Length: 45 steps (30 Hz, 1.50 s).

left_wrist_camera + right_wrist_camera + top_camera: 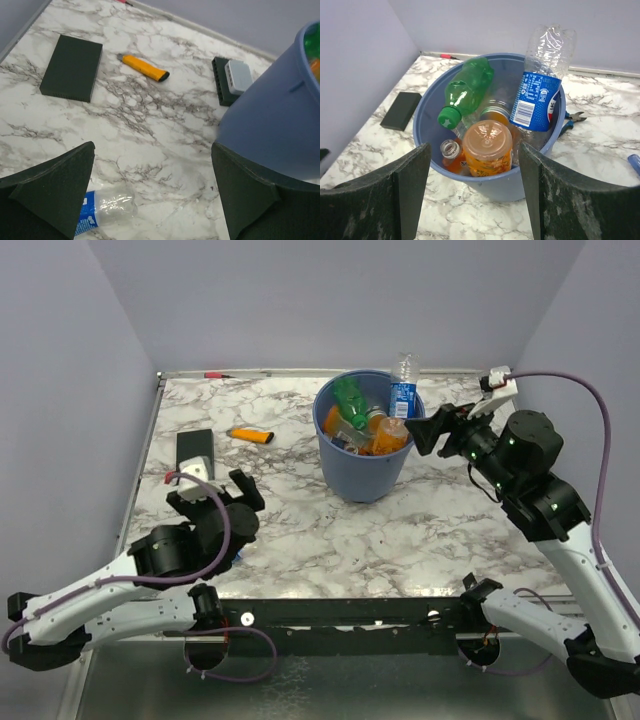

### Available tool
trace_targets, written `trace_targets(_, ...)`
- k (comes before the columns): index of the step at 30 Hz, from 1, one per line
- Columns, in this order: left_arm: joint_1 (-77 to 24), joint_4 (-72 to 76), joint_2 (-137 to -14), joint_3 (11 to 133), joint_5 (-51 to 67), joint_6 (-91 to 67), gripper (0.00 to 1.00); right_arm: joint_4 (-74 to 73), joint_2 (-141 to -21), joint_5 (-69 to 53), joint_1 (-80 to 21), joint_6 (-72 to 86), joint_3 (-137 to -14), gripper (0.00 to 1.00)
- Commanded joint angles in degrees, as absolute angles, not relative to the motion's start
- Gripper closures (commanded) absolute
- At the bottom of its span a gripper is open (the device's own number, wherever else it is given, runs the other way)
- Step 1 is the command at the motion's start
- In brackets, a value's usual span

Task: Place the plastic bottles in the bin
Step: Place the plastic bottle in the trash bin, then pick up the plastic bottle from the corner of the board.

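Note:
The blue-labelled bottle (89, 215) is lying at a slant next to one finger, outside the opening of my left gripper, so I should swing back, turn the gripper and grab the bottle's clear end (120, 204).
The blue bin (366, 462) stands at the middle back of the table. It holds a green bottle (350, 398), an orange bottle (386, 436) and a clear blue-labelled bottle (404, 390) that sticks up over the rim. The right wrist view shows the bin (510, 181), the green bottle (467, 90), the orange bottle (487, 150) and the clear bottle (537, 97). My right gripper (430, 428) (474, 150) is open and empty beside the bin's right rim. My left gripper (213, 483) (152, 147) is open above the table. Another clear blue-labelled bottle (105, 210) lies by its left finger.
A flat black rectangle (195, 450) (71, 67) and an orange utility knife (250, 435) (145, 67) lie left of the bin (275, 130). A black and grey box (230, 80) sits by the bin. Blue-handled pliers (572, 120) lie just right of the bin. Walls close three sides.

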<state>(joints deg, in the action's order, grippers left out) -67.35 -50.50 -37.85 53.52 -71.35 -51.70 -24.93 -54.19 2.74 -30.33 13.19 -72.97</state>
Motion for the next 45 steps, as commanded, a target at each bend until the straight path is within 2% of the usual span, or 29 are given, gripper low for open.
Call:
trace_targets(1,-66.86,-56.96,-47.39,52.92,-58.31,-54.88,0.01,-21.94,-51.22,-1.41,-30.49,15.39,-68.94,0.26)
trace_targets(7,-60.43,-47.30,-61.16,57.54,-39.26,-29.30,0.01,-23.28,-47.31,-2.34,-30.47,14.56,-67.76,0.26)
trace_targets(11,-51.42,-51.63,-71.99,63.55,-34.64,-22.29,0.01,-23.41,-44.69,-4.35,-30.50,15.73,-66.80,0.26)
trace_targets(13,-46.76,-52.55,-74.50,63.01,-32.86,-24.33,0.01,-22.53,-43.36,-5.88,-30.49,16.57,-65.39,0.26)
trace_targets(15,-43.11,-51.17,-73.59,60.55,-30.77,-30.65,0.01,-21.29,-41.83,-6.90,-30.43,17.46,-63.51,0.26)
trace_targets(17,-41.79,-48.81,-68.37,56.37,-32.05,-44.34,0.01,-20.09,-40.63,-7.47,-30.45,18.18,-61.75,0.26)
trace_targets(21,-41.79,-48.65,-50.07,45.06,-38.61,-76.45,0.01,-18.98,-39.64,-8.97,-30.43,18.79,-59.90,0.26)
trace_targets(24,-41.79,-52.22,-40.14,41.15,-42.01,-90.26,0.01,-19.04,-39.90,-9.56,-30.57,18.25,-59.56,0.26)
trace_targets(27,-41.86,-60.33,-43.40,42.08,-42.24,-99.97,0.01,-18.22,-39.90,-10.01,-30.76,18.74,-58.67,0.26)
trace_targets(31,-41.85,-68.46,-55.16,43.08,-36.65,-112.44,0.01,-18.27,-40.16,-9.77,-30.71,18.85,-58.27,0.26)
trace_targets(34,-41.87,-67.43,-59.62,43.21,-32.77,-116.03,0.01,-18.97,-40.03,-9.45,-30.83,18.62,-58.72,0.26)
trace_targets(41,-42.32,-65.73,-58.75,42.70,-30.81,-120.23,0.01,-19.80,-40.09,-9.09,-30.81,18.53,-58.70,0.26)
trace_targets(45,-42.29,-62.07,-59.59,38.04,-28.41,-122.53,0.01,-19.55,-41.35,-10.24,-30.81,18.84,-59.03,0.26)
